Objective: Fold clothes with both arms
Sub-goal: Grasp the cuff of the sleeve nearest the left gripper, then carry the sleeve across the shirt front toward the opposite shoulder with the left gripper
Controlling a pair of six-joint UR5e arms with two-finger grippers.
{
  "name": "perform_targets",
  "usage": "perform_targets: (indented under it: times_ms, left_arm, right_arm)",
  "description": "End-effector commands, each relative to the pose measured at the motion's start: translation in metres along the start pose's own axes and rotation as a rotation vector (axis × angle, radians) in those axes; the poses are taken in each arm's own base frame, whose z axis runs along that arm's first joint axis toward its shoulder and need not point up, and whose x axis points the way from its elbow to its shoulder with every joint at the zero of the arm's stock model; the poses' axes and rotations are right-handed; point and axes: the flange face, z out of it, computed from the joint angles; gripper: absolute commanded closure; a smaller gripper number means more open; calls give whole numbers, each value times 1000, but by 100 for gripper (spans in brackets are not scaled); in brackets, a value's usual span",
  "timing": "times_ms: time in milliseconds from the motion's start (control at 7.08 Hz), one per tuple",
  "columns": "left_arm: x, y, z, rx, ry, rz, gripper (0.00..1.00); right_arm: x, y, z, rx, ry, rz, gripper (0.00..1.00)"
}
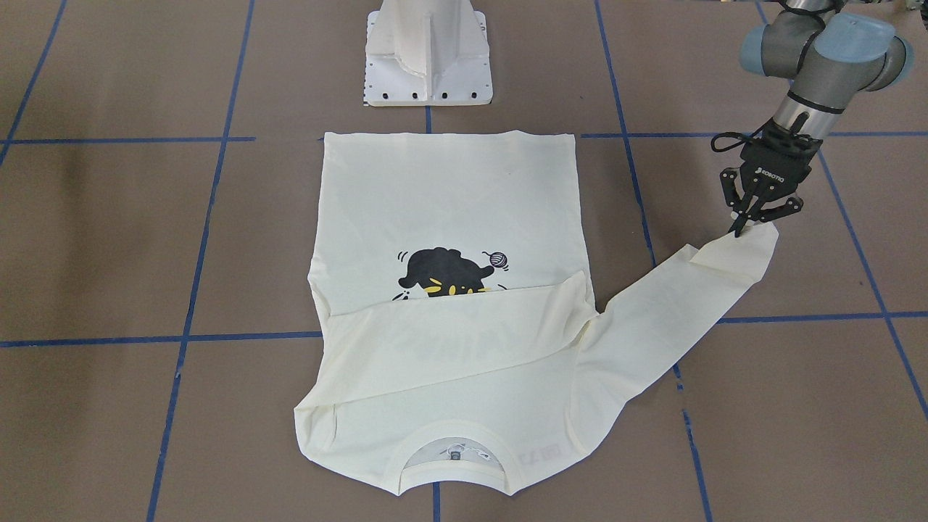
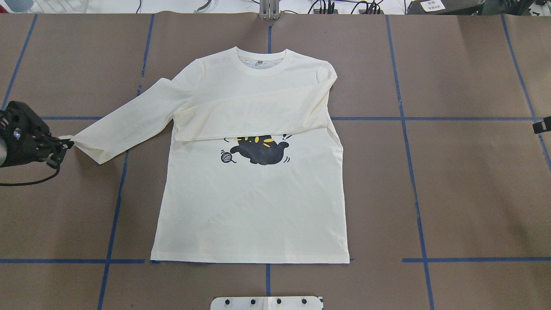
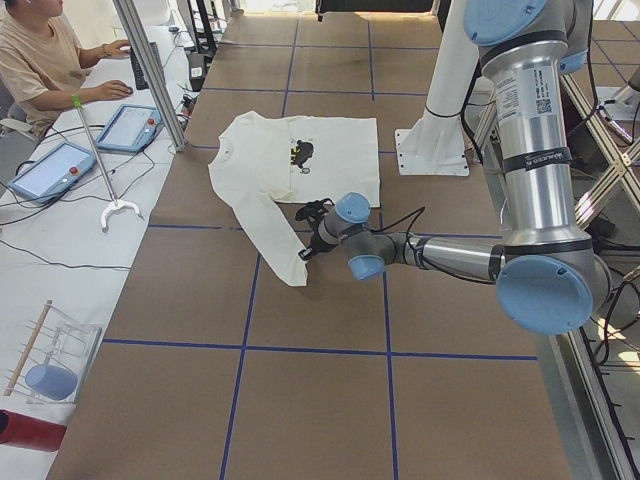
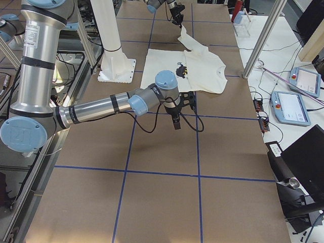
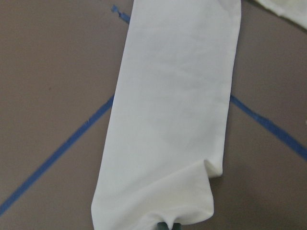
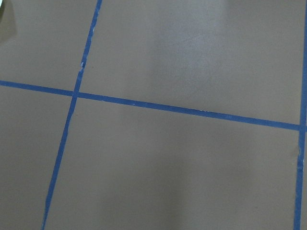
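The cuff is pinched, with the folded sleeve flat across the chest (image 1: pixel 448 344). My left gripper should carry on over that sleeve and let go at the shirt's opposite edge (image 1: pixel 327 300).
The cream long-sleeved shirt (image 2: pixel 254 206) lies flat and print-up on the table, its black cat print (image 2: pixel 260 150) partly covered by one sleeve (image 2: pixel 254 116) folded across the chest. The other sleeve (image 1: pixel 674 312) stretches out sideways to my left gripper (image 1: pixel 739 230), which is shut on its cuff (image 2: pixel 79 142) and holds it slightly raised. The left wrist view shows that sleeve (image 5: pixel 177 110) running away from the pinched cuff. My right gripper (image 4: pixel 175 123) hovers above bare table away from the shirt, only a black sliver of it (image 2: pixel 541 125) showing overhead. I cannot tell whether it is open or shut.
The white pedestal base (image 1: pixel 428 54) stands just beyond the shirt's hem. Blue tape lines (image 6: pixel 182 109) grid the brown table (image 2: pixel 452 181). A person (image 3: pixel 40 60) sits at a side desk with tablets (image 3: pixel 130 128) past the collar end.
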Motion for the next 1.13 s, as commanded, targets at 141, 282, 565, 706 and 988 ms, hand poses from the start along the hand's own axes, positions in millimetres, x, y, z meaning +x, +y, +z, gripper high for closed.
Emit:
perform_targets:
  times_ms: [141, 282, 565, 706, 988]
  left_arm:
    - [71, -217, -33, -12, -12, -152, 100]
    - [110, -285, -48, -16, 7, -189, 100]
    - [194, -397, -37, -30, 58, -418, 100]
    - [233, -431, -6, -30, 6, -483, 100]
    - [323, -445, 53, -47, -73, -527, 100]
  right_arm:
    - [1, -2, 1, -1, 2, 1, 0]
    - [0, -3, 2, -1, 2, 1, 0]
    - [-2, -6, 1, 0, -1, -1, 0]
    - [-2, -7, 1, 1, -1, -2, 0]
    - [-2, -7, 1, 2, 0, -2, 0]
